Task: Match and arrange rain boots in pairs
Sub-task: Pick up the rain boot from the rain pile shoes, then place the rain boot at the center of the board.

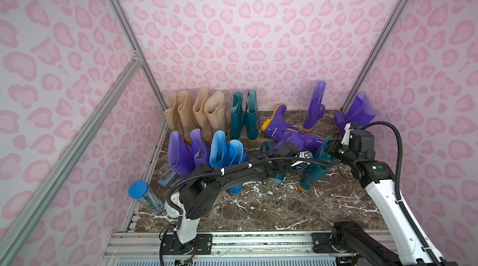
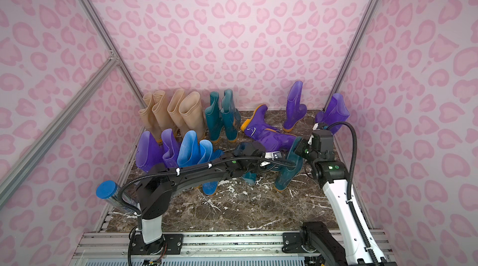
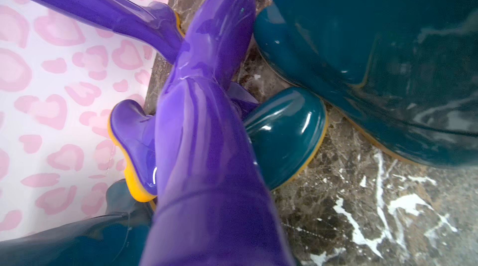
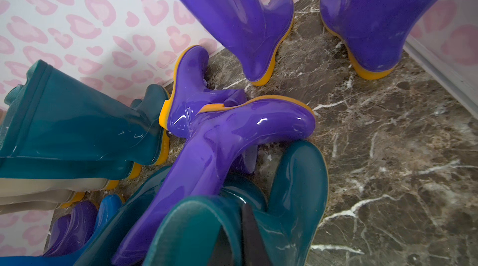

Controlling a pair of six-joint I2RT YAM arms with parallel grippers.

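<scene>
The top purple boot lies across another purple boot (image 1: 286, 131) and a teal boot, so next my left gripper lifts the top boot away and stands it on the open front marble (image 1: 302, 206).
Rain boots crowd the marble floor. Several beige ones (image 1: 196, 112) and a dark teal pair (image 1: 244, 117) stand at the back wall. Two purple (image 1: 181, 154) and two bright blue (image 1: 227, 153) stand front left, and two purple (image 1: 314, 106) stand apart at the back right. A purple boot (image 1: 300, 139) lies on its side over another. My left gripper (image 1: 278, 151) is shut on its shaft (image 3: 207, 200), which hides the fingers. My right gripper (image 1: 326, 145) is shut on the rim of an upright dark teal boot (image 1: 314, 171); one finger (image 4: 254, 236) presses its rim (image 4: 207, 226).
A clear cylinder with a blue lid (image 1: 144, 196) leans at the front left corner, and a grey object (image 1: 167, 179) lies by the left wall. Another teal boot (image 3: 284, 135) lies under my left arm. Pink patterned walls close three sides. Bare marble (image 1: 258, 207) shows in front.
</scene>
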